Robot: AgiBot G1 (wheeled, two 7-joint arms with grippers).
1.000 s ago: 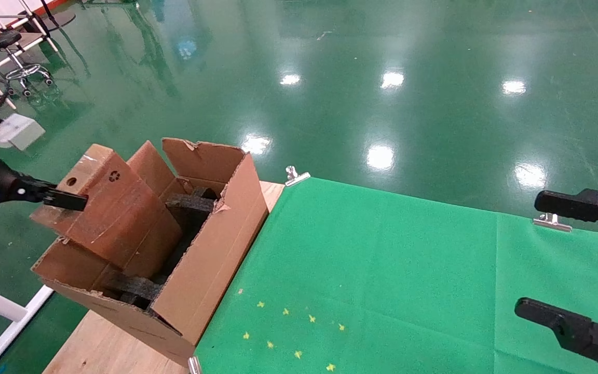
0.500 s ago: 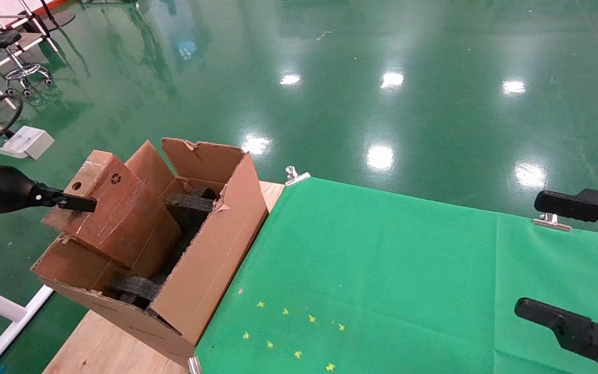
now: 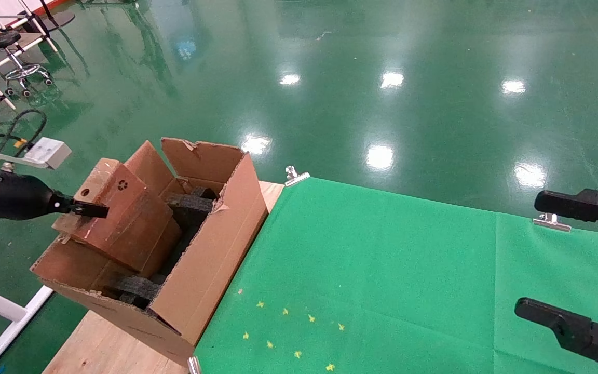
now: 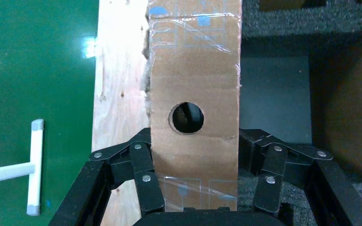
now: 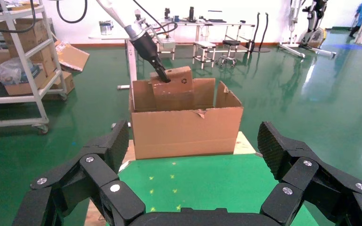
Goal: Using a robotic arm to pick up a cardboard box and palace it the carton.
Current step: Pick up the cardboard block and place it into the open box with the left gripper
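My left gripper should next lower the cardboard box deep into the carton (image 3: 177, 248) and then let go, because the cardboard box's lower end (image 3: 147, 254) is inside and parallel to the carton's long side.
The small cardboard box (image 3: 122, 218), with a round hole and a recycling mark, is tilted and partly down inside the large carton (image 3: 211, 244), which has torn flaps and black foam (image 3: 190, 202) within. My left gripper (image 3: 89, 209) is shut on the box's upper end. In the left wrist view the fingers (image 4: 143, 176) press both sides of the box (image 4: 195, 75) just below its hole. My right gripper (image 3: 553, 257) is open and empty over the table's right side. The right wrist view shows its gripper (image 5: 193, 141) open, with the carton (image 5: 186, 132) and the box (image 5: 174, 89) beyond.
The carton stands on the wooden table's left end (image 3: 96, 348), beside a green cloth (image 3: 371, 270) held by metal clips (image 3: 296, 175). Yellow star marks (image 3: 288, 332) dot the cloth near the front. A shelf cart (image 5: 19, 70) stands on the floor beyond.
My left gripper has lowered the small box deeper into the carton, moving it slightly toward the carton's middle. The right arm has not moved.
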